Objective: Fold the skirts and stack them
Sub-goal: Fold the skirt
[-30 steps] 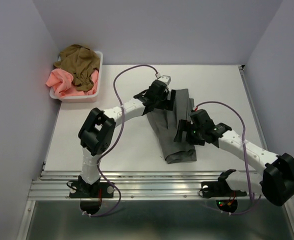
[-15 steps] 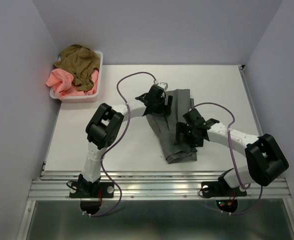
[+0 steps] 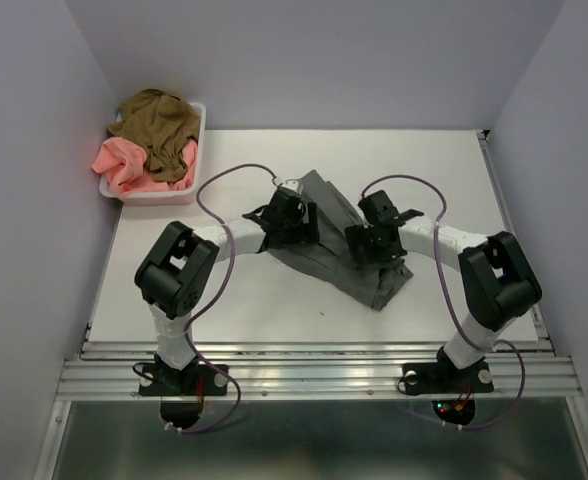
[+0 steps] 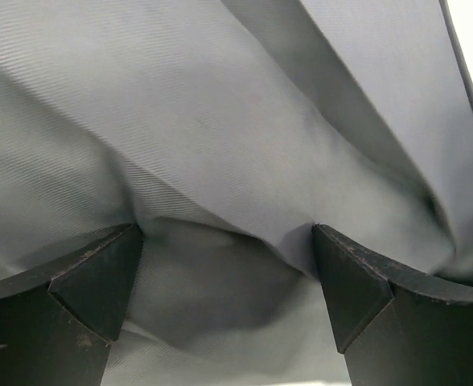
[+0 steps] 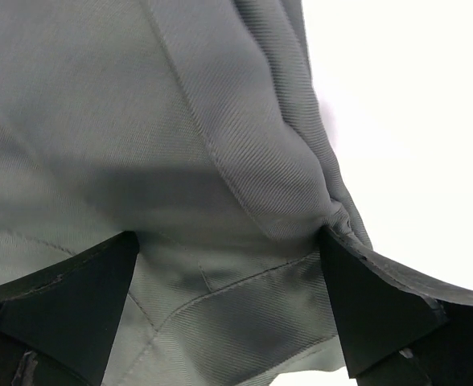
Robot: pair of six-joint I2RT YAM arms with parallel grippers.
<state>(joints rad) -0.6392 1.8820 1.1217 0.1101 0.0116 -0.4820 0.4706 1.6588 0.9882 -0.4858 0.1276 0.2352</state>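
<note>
I expect the grey skirt's limp strip (image 3: 348,268) to swing around and straighten out with its layers together when I pull it, because long creases (image 4: 212,215) run along it.
The grey skirt (image 3: 332,262) lies folded in a long diagonal strip on the white table (image 3: 224,300). My left gripper (image 3: 296,226) presses down on its upper-left part, and my right gripper (image 3: 364,246) presses on its right side. Both stand open. In the left wrist view grey cloth (image 4: 220,121) bulges between the wide-apart fingers (image 4: 100,281) of the left gripper (image 4: 224,245). The right wrist view shows a stitched hem (image 5: 220,281) between the spread tips of the right gripper (image 5: 228,249). The olive-brown skirt (image 3: 159,125) and the salmon-pink skirt (image 3: 124,162) sit crumpled in the basket.
The white mesh basket (image 3: 198,148) stands at the table's back left corner, against the left wall. Purple cables loop above both arms. A metal rail (image 3: 314,365) runs along the near edge. Bare white table (image 5: 413,121) shows beside the skirt in the right wrist view.
Both open grippers slid while pressed on the grey skirt, and it turned from lying nearly straight to a diagonal, its far end going left. The left arm drew back and the right elbow folded in.
</note>
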